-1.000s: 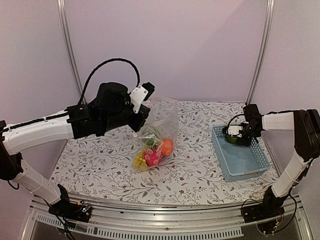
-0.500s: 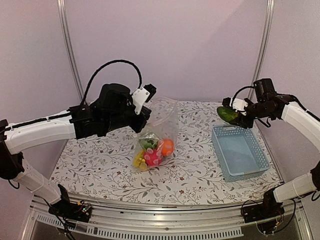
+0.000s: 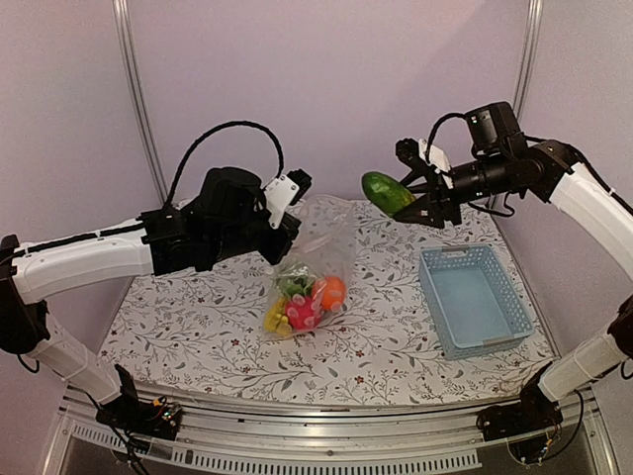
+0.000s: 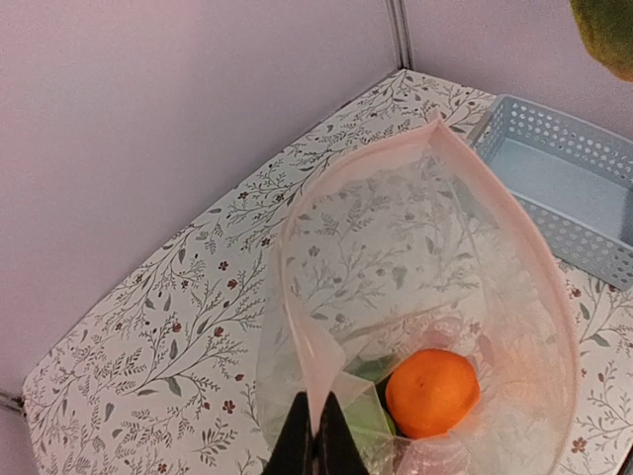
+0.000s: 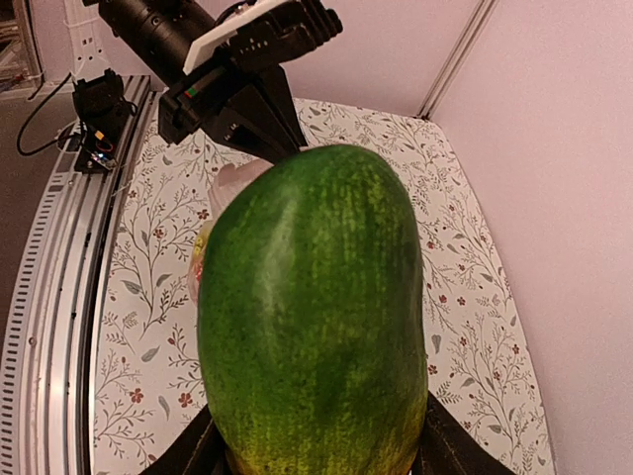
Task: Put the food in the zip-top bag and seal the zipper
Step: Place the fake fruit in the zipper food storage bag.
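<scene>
I should keep moving my right gripper over the bag's opening and let go there, because the bag's opening [image 3: 326,218] is wide open and the green mango [image 3: 387,193] is above the bag's rim.
The clear zip-top bag [image 3: 321,242] stands on the table with its mouth held up. My left gripper [image 4: 315,447] is shut on the near edge of its pale pink zipper [image 4: 297,327]. The mouth gapes wide open. Food lies at the bottom: an orange [image 3: 331,290] [image 4: 431,392], yellow bananas [image 3: 275,317], a pink-red piece [image 3: 302,312] and a green piece [image 4: 368,418]. My right gripper [image 3: 413,203] [image 5: 312,457] is shut on a green mango [image 3: 387,192] [image 5: 312,317] with a yellowish end. It hangs in the air above and to the right of the bag's mouth.
A light blue lattice basket [image 3: 465,254] [image 4: 554,134] sits at the right of the flowered table. Nothing shows inside it. Metal posts [image 3: 136,99] run up the back wall on both sides. The left arm [image 5: 227,69] reaches over the bag from the left.
My right arm has lifted the green mango out of the blue basket and carried it up and left toward the bag. The left gripper has kept its hold on the bag.
</scene>
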